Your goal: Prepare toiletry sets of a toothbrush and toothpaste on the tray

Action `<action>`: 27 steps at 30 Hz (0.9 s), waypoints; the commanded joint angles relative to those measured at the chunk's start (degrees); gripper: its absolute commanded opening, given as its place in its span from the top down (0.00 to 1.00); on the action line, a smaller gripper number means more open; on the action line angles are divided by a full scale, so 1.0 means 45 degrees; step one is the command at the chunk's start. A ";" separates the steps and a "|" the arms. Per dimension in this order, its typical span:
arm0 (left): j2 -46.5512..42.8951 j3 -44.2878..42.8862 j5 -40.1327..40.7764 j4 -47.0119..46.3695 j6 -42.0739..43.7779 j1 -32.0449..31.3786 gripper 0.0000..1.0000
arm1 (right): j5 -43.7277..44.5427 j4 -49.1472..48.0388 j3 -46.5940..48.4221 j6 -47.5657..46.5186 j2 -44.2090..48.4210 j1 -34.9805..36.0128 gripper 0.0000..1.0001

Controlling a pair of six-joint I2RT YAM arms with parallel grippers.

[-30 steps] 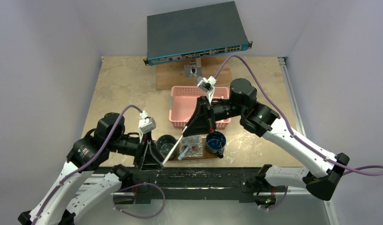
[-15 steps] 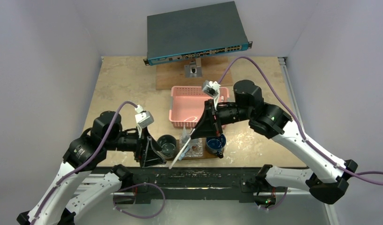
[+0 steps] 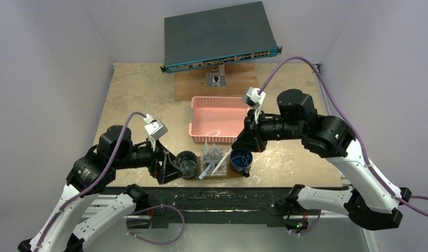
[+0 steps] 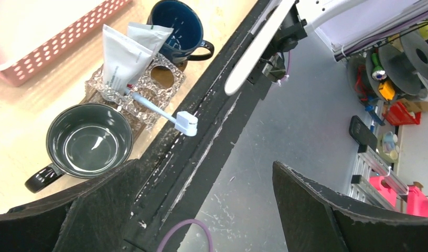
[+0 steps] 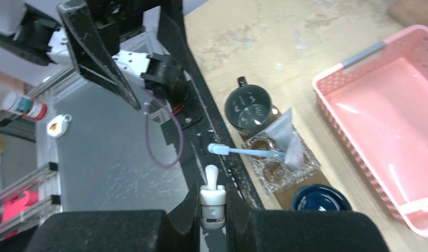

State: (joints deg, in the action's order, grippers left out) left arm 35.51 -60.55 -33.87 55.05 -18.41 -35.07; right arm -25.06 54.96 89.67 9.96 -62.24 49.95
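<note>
The white toothbrush [image 3: 216, 170] leans toward the front rail, so next my right gripper swings around to the front and points it into the holder's hole [image 5: 274, 171] by the blue mug.
My right gripper [image 5: 213, 199] is shut on the end of a white toothbrush [image 4: 254, 52], which slants down over the tray [image 3: 236, 176] from the gripper [image 3: 238, 148]. On that dark wooden board, a glass holder [image 4: 158, 79] carries two silvery toothpaste tubes [image 4: 117, 63] and a pale blue toothbrush [image 4: 159, 111], whose head juts over the table's front rail. My left gripper [image 4: 204, 173] stands wide open and holds nothing; it hangs just left of the grey mug [image 3: 186, 161], above the table near its front edge.
A grey mug [image 4: 90, 140] and a blue mug [image 4: 178, 23] flank the holder on the board. The pink basket [image 3: 220, 121] sits just behind them. A network switch [image 3: 220, 34] and a wooden block stand at the back. The black front rail [image 4: 201, 136] runs under my left gripper.
My left gripper has opened wide and drawn back to the left. My right arm has swung right, carrying the white toothbrush with it across the tray.
</note>
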 commanded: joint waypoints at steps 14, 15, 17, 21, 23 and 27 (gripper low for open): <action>-0.0491 -0.0112 0.1609 -0.0510 -0.0127 -0.0007 0.04 | 0.7700 0.1605 0.0878 0.1378 -0.0707 0.3287 1.00; -0.0505 -0.0073 0.1616 -0.0521 -0.0136 -0.0013 0.04 | 0.8132 0.1572 0.0899 0.1513 -0.0777 0.3764 1.00; -0.0541 0.0029 0.1676 -0.0569 -0.0108 -0.0001 0.04 | 0.9083 0.1472 0.0883 0.1769 -0.0944 0.4704 1.00; -0.0690 0.0251 0.1870 -0.0792 -0.0214 -0.0006 0.04 | 1.0753 0.1168 0.0648 0.2280 -0.1191 0.6314 1.00; -0.0767 0.0389 0.1961 -0.0957 -0.0305 0.0000 0.04 | 1.1402 0.0987 0.0472 0.2505 -0.1208 0.6927 1.00; -0.0782 0.0599 0.1808 -0.1204 -0.0363 -0.0007 0.04 | 1.2034 0.0597 -0.0053 0.2806 -0.1303 0.7633 1.00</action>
State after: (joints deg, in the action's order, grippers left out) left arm 32.27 -58.76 -26.06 53.08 -18.96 -35.07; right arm 21.65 60.88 91.18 19.57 -68.23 81.91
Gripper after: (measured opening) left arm 0.954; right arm 0.133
